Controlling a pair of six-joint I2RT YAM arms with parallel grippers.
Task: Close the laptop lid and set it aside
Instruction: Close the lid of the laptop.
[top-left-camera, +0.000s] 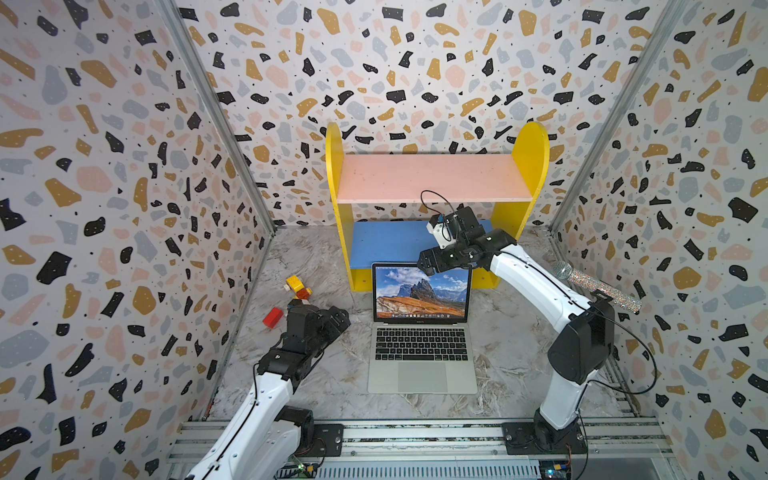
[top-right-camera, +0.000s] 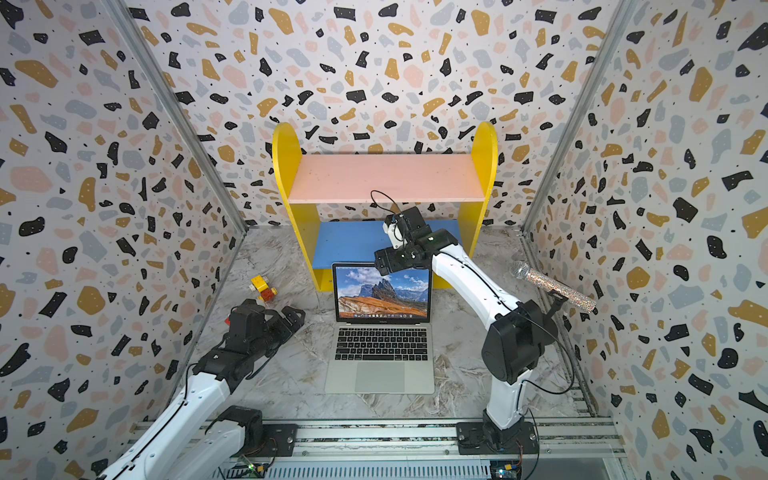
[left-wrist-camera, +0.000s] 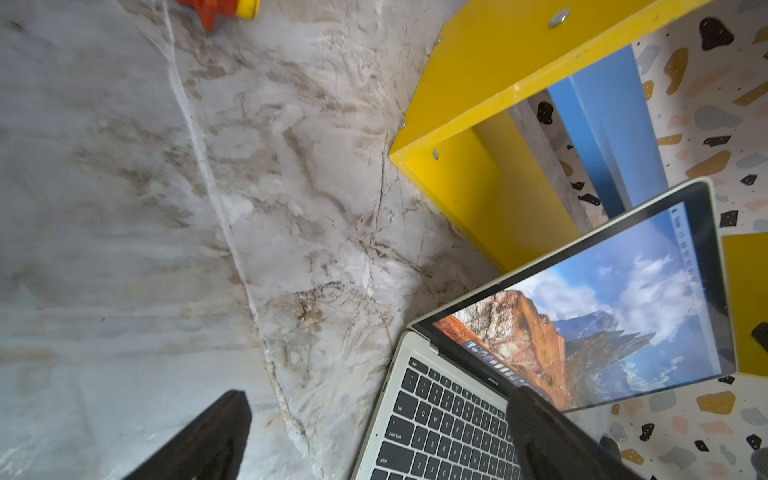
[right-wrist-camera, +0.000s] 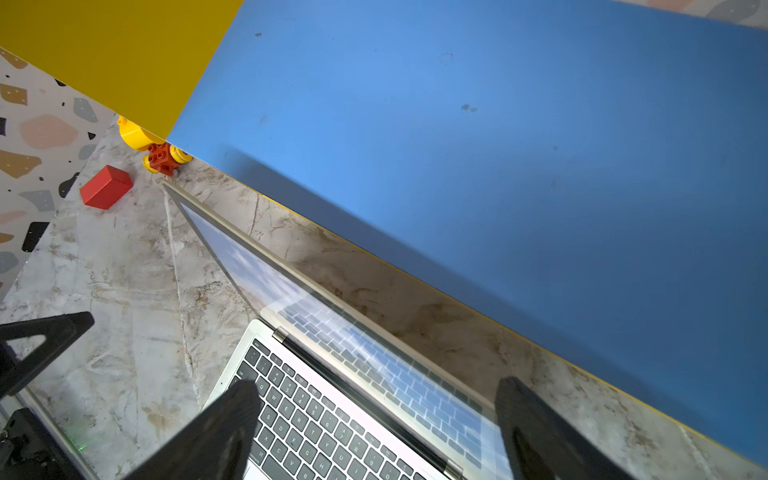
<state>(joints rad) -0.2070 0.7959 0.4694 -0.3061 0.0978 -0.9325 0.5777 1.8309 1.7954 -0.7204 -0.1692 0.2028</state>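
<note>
The laptop's base (top-left-camera: 422, 358) lies unheld under the upright lid, so next my left gripper braces the base's edge (top-left-camera: 372, 372) by the trackpad before my right gripper folds the lid.
The silver-grey laptop (top-left-camera: 422, 376) lies open in the middle of the marble table, keyboard toward the arms. Its lid (top-left-camera: 422, 293) stands upright and shows a mountain landscape in both top views. My right gripper (top-left-camera: 428, 266) hovers open at the lid's top edge; in the right wrist view one finger (right-wrist-camera: 232, 419) is over the keyboard and the other behind the lid (right-wrist-camera: 332, 328), touching nothing. My left gripper (top-left-camera: 341, 320) is open and empty, raised well above the table to the left of the laptop; its wrist view shows the keyboard corner (left-wrist-camera: 440, 415) between its fingers.
Right behind the laptop stands a yellow shelf (top-left-camera: 530, 158) with a pink top board (top-left-camera: 434, 178) and a blue lower board (top-left-camera: 386, 245). A red block (top-left-camera: 273, 318) and a yellow-red toy (top-left-camera: 297, 286) lie at the left. A glittery microphone (top-left-camera: 598, 289) sticks out at the right wall.
</note>
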